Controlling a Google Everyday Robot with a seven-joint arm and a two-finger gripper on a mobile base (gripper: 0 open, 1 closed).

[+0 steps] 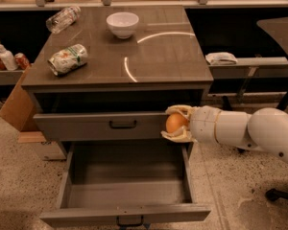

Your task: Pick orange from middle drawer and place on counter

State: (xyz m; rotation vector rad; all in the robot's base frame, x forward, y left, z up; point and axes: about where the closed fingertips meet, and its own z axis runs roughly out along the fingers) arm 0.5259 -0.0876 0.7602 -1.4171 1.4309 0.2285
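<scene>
The orange (175,122) hangs clear of the open drawer, so my gripper should keep lifting it over the counter edge and release it (139,58) in front of the white bowl.
My gripper (175,123) is shut on the orange (175,122), a small round fruit held between the cream fingers (181,110). It hangs in front of the right end of the upper drawer front, above the right wall of the open middle drawer (125,193). That drawer is pulled out, with a bare grey floor. The counter (158,56) is the glossy grey-brown top above, higher than the gripper.
On the counter stand a white bowl (122,24), a crushed green-and-white can (67,59) and a clear plastic bottle (62,18). A drawer front with a black bar handle (123,124) sits above the open drawer. A cardboard box (19,104) stands at the left.
</scene>
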